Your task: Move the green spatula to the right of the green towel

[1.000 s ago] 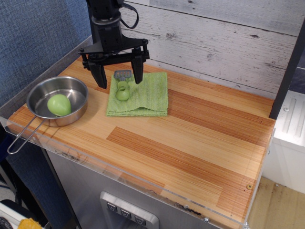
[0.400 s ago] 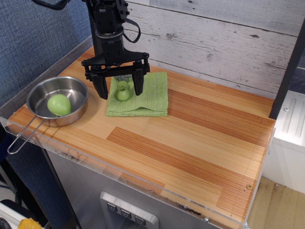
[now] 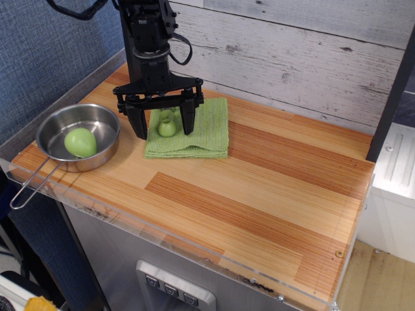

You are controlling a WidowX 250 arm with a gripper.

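My gripper will find that the green towel [image 3: 209,129] stays flat in place when it lifts the green spatula, as the spatula handle's round end sits on top of the towel, clear of any fold.
The green towel [image 3: 201,129] lies flat on the wooden table, at the back left. The green spatula [image 3: 167,124] lies on the towel's left part; its light-green handle shows between the fingers, and its grey head is hidden behind the gripper. My gripper [image 3: 164,126] is open, low over the towel, with one finger [image 3: 139,123] left of the handle and the other [image 3: 188,118] right of it. I cannot tell whether the fingers touch the towel.
A steel pan [image 3: 58,139] with a long handle stands at the left edge and holds a green egg-shaped ball [image 3: 80,142]. A wooden plank wall runs along the back. A clear rim edges the table's front and right.
My gripper has come down and slightly forward, so the fingers now straddle the spatula's handle and hide its grey head. The spatula and towel have not moved.
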